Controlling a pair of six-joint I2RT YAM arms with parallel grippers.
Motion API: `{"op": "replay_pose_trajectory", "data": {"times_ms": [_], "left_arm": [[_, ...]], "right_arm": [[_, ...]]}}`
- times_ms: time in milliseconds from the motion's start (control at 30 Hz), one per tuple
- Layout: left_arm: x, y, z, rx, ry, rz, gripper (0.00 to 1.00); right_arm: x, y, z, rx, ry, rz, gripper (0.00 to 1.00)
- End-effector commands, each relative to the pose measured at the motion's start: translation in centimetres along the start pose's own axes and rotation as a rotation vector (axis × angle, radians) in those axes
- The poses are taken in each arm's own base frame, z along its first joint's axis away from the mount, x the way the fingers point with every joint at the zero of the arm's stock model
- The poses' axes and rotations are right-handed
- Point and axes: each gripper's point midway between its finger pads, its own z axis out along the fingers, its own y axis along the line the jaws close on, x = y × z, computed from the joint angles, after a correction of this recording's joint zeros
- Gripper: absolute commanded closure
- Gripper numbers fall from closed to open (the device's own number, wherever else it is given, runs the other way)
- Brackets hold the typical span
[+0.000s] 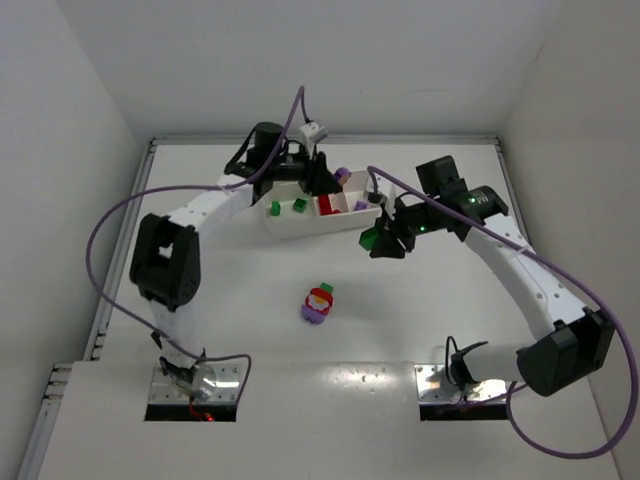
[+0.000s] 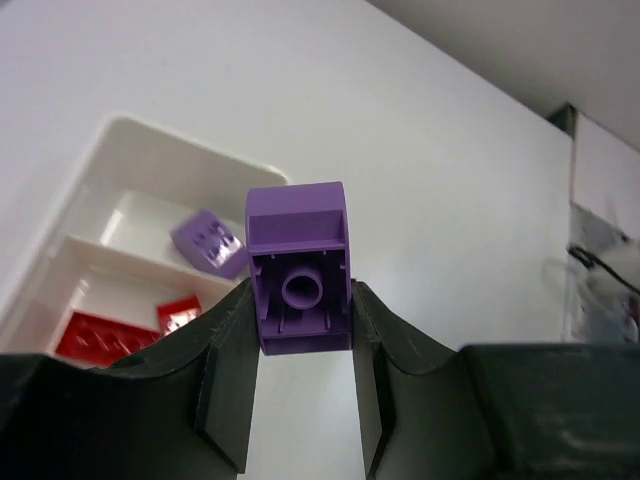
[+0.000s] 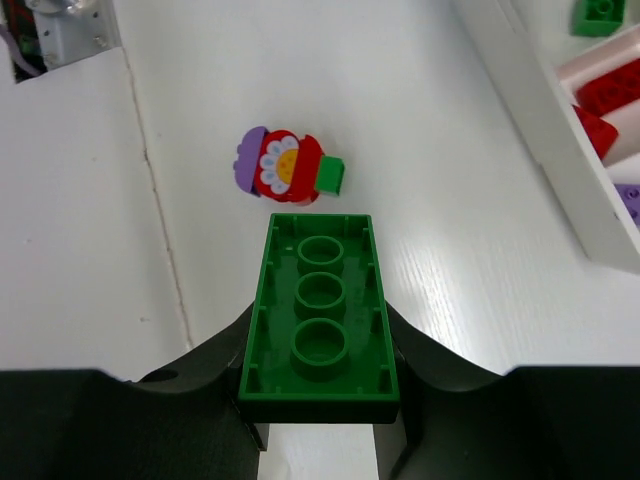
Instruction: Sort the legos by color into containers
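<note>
My left gripper is holding its purple lego (image 1: 343,175) clear above the tray's rim, so it should keep going toward the open compartment with the matching lego (image 1: 357,199) and let go there.
The white tray (image 1: 310,226) lies at the back centre. Its left compartment holds two green legos (image 1: 299,205), the middle one red legos (image 1: 327,205), the right one a purple lego (image 1: 361,206). My left gripper (image 1: 335,182) is above the back edge of the tray's middle, shut on a purple lego (image 2: 298,270). The tray's rim (image 2: 120,135), a loose purple lego (image 2: 210,243) and red legos (image 2: 100,335) show below it. My right gripper (image 3: 320,370) is shut on a long green lego (image 3: 320,315), just in front of the tray's right end (image 1: 385,240). A red, purple and green clump (image 1: 319,303) lies on the table, also in the right wrist view (image 3: 283,165).
White walls close the table at the back and both sides. A raised white panel (image 1: 300,400) with a seam covers the near edge between the arm bases. The tray's front wall (image 3: 540,130) runs along the right of the right wrist view.
</note>
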Motion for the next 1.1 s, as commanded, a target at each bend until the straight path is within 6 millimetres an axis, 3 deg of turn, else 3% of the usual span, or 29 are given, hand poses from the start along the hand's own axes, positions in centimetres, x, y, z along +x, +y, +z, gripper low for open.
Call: {"op": "replay_pose_trajectory", "data": {"times_ms": [0, 100, 333, 600, 733, 900, 1033, 1067], "left_arm": [[-4.6, 2.5, 2.9, -0.068, -0.099, 0.006, 0.89], [-4.5, 5.4, 5.3, -0.088, -0.101, -0.049, 0.89], [-1.2, 7.2, 10.1, -0.066, -0.048, -0.099, 0.8], [0.3, 9.5, 12.6, -0.087, -0.042, -0.115, 0.67], [1.3, 10.1, 12.9, -0.1, -0.03, -0.128, 0.49], [1.5, 10.0, 12.9, -0.091, -0.022, -0.134, 0.32], [-1.7, 7.3, 11.7, -0.019, -0.06, -0.097, 0.32], [-1.4, 5.5, 11.3, 0.059, -0.049, -0.105, 0.32]], "right_arm": [[0.4, -1.1, -0.9, 0.078, 0.015, 0.009, 0.93], [1.2, -1.5, -1.2, 0.094, 0.018, 0.033, 0.93], [1.6, -3.0, -2.8, 0.145, -0.009, 0.083, 0.92], [2.2, -3.2, -3.1, 0.14, -0.027, 0.13, 0.92], [2.5, -3.6, -3.2, 0.142, -0.032, 0.147, 0.92], [2.5, -3.6, -2.9, 0.114, -0.043, 0.165, 0.91], [2.2, -3.3, -2.5, 0.064, -0.073, 0.182, 0.91], [2.3, -3.3, -2.3, 0.049, -0.075, 0.191, 0.91]]}}
